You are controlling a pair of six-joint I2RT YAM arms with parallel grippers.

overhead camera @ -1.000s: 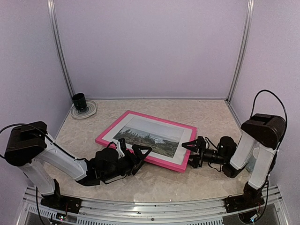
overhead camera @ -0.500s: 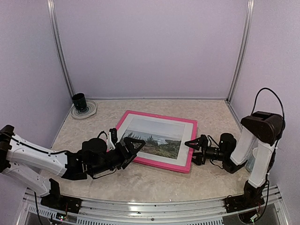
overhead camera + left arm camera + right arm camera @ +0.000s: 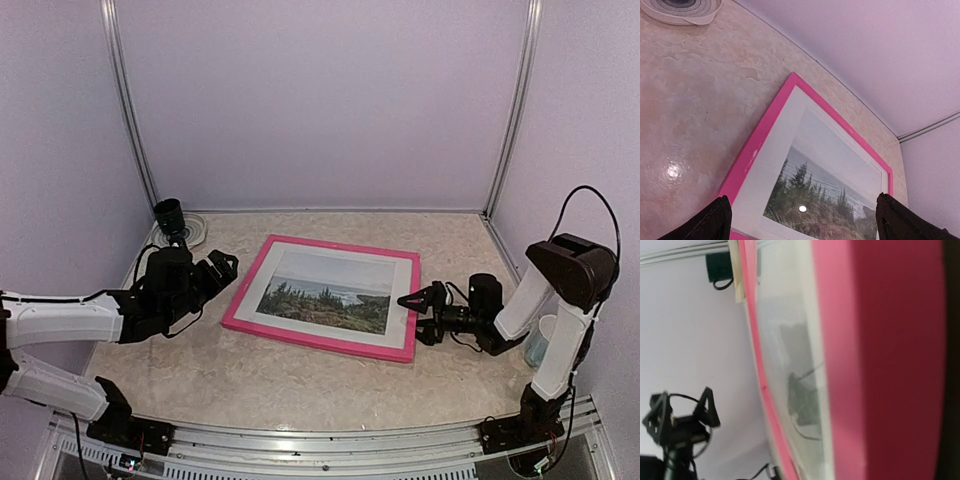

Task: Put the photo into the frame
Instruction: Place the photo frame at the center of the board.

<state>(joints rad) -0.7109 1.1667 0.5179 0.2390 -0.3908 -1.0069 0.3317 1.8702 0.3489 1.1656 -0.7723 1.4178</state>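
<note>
The frame sits crooked to the back wall, so my left gripper should go to the frame's edge beside it and help my right gripper straighten the frame.
The pink frame lies flat on the table's middle with the photo inside it, face up behind a white mat. My left gripper hovers left of the frame, apart from it, open and empty. In the left wrist view its two black fingertips stand wide over the frame's near left part and the photo. My right gripper sits at the frame's right edge, its jaws spread, open. The right wrist view is filled by the frame's pink edge seen very close; its own fingers do not show there.
A black cup on a white ringed dish stands in the back left corner, the dish also in the left wrist view. A pale cup stands by the right arm's base. Walls close the table on three sides.
The left arm has drawn back to the left, away from the frame. The frame has swung round and settled flat. The right gripper stays at its right edge.
</note>
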